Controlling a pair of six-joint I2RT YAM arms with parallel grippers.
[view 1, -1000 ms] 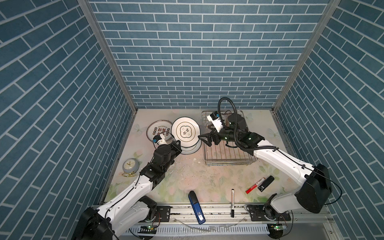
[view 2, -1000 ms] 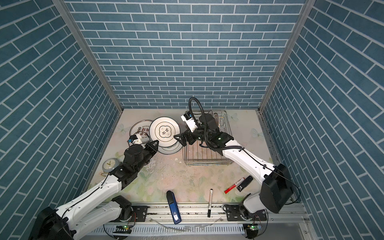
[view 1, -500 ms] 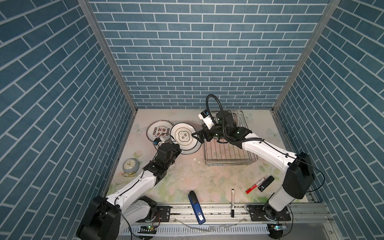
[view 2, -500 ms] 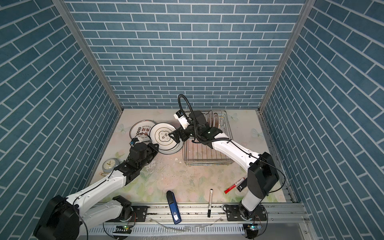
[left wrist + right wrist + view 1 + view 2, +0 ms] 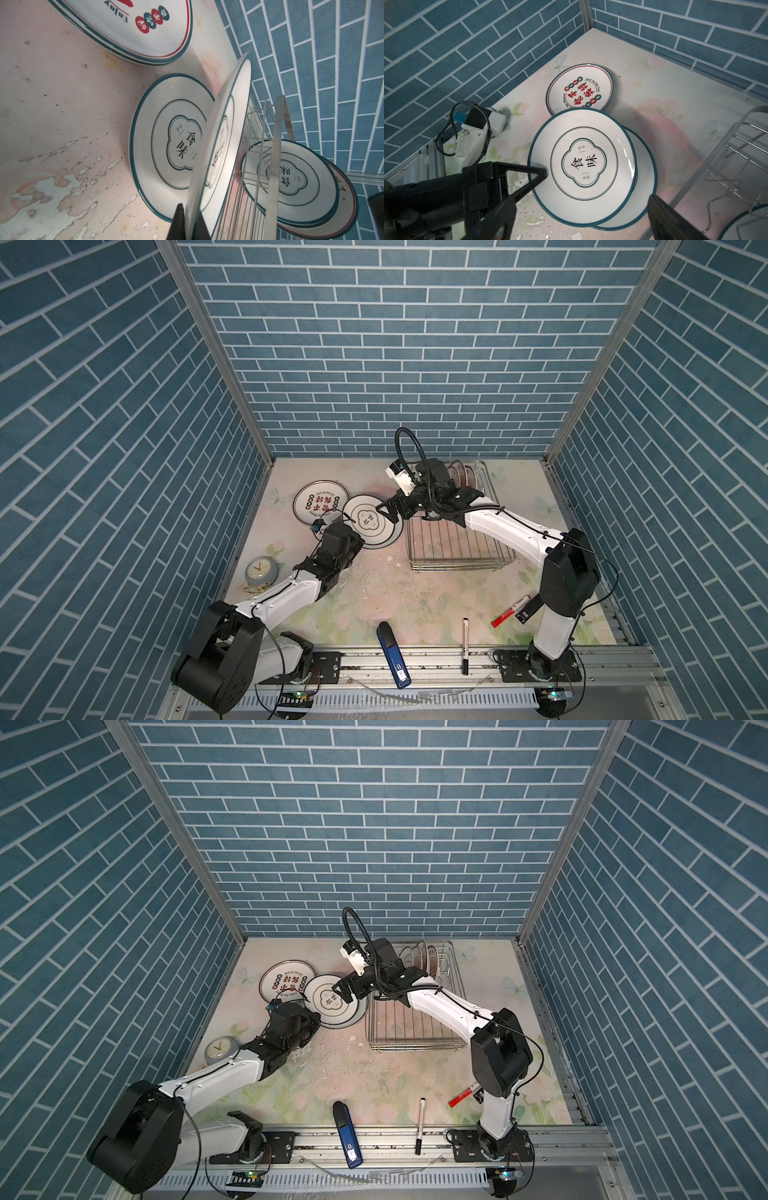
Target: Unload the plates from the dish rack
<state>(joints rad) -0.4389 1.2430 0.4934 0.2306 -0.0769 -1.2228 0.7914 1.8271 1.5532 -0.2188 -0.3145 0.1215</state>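
Observation:
My left gripper has the held plate's emblem (image 5: 328, 998) facing up over the matching plate (image 5: 360, 1013), so it should keep lowering the held plate until it rests there, then let go.
My left gripper (image 5: 359, 536) (image 5: 193, 225) is shut on the rim of a white plate with a quatrefoil emblem (image 5: 370, 522) (image 5: 583, 162). The plate hangs tilted over a like plate lying on the table (image 5: 644, 187) (image 5: 166, 145). Above its far rim, my right gripper (image 5: 387, 512) (image 5: 585, 224) stands open with nothing between its fingers. A plate with red characters (image 5: 319, 506) (image 5: 286, 984) lies flat to the left. The silver wire dish rack (image 5: 457, 549) (image 5: 415, 1029) holds more plates (image 5: 459, 473) (image 5: 291, 176) upright at its far end.
A small round clock (image 5: 261, 571) stands by the left wall. Along the front edge lie a blue stapler-like thing (image 5: 392, 657), a black marker (image 5: 465, 645), a red marker (image 5: 509, 612) and a small black block (image 5: 527, 610). Brick walls close three sides.
The quatrefoil plate has come down from higher up to low over the plate on the table, still in my left gripper. My right arm has reached further left over it, open throughout.

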